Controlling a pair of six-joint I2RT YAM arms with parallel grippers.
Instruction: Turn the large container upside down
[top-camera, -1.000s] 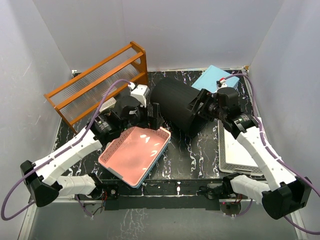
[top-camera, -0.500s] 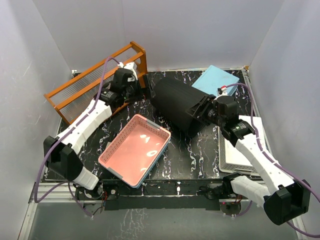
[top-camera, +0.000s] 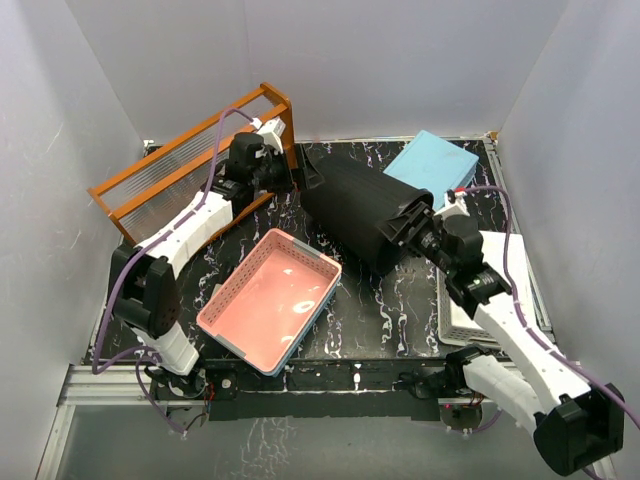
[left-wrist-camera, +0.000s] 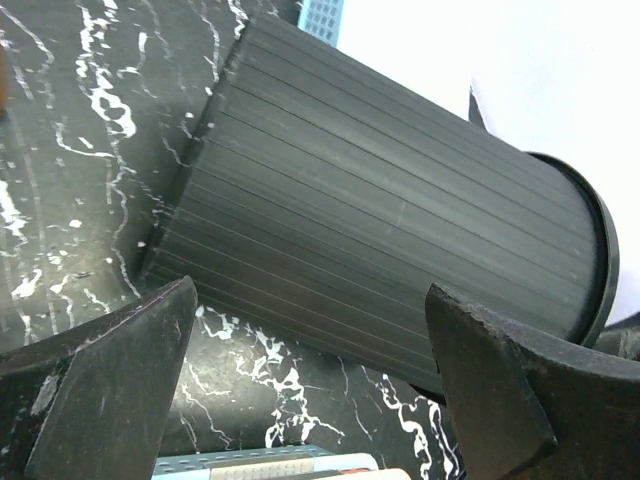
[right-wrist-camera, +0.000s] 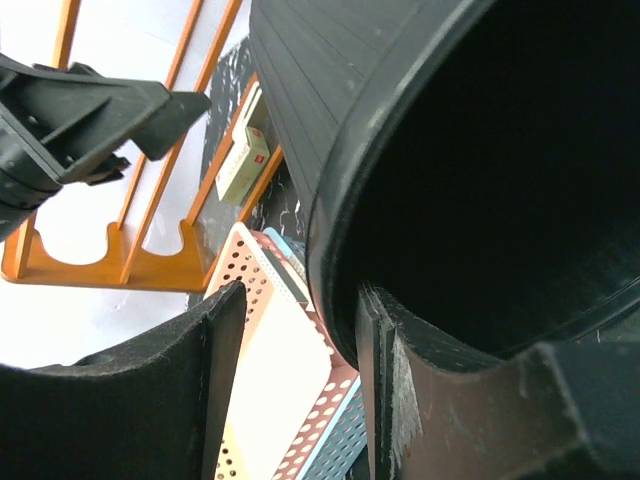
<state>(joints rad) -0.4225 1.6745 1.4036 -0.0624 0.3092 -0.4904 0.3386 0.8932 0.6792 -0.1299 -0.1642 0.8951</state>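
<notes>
The large container's ribbed side is in front of my left gripper's open fingers. Next, my left gripper moves outward to the container's base end and pushes the container's base up.
The large container is a ribbed black bin lying on its side on the black marble table. Its flat base points back left and its open mouth points front right. My left gripper is open beside the base end; in the left wrist view its wide fingers frame the bin's side without touching it. My right gripper is at the mouth. In the right wrist view it is open and straddles the rim, with one finger inside the bin and one outside, and a gap to the outer finger.
A pink perforated basket sits on a blue one at the front centre. An orange rack stands at the back left. A light blue box is at the back right. A flat white perforated basket lies under the right arm.
My left arm has swung from over the pink basket to the back, beside the bin's base. The right gripper and the bin's mouth have shifted slightly toward the front.
</notes>
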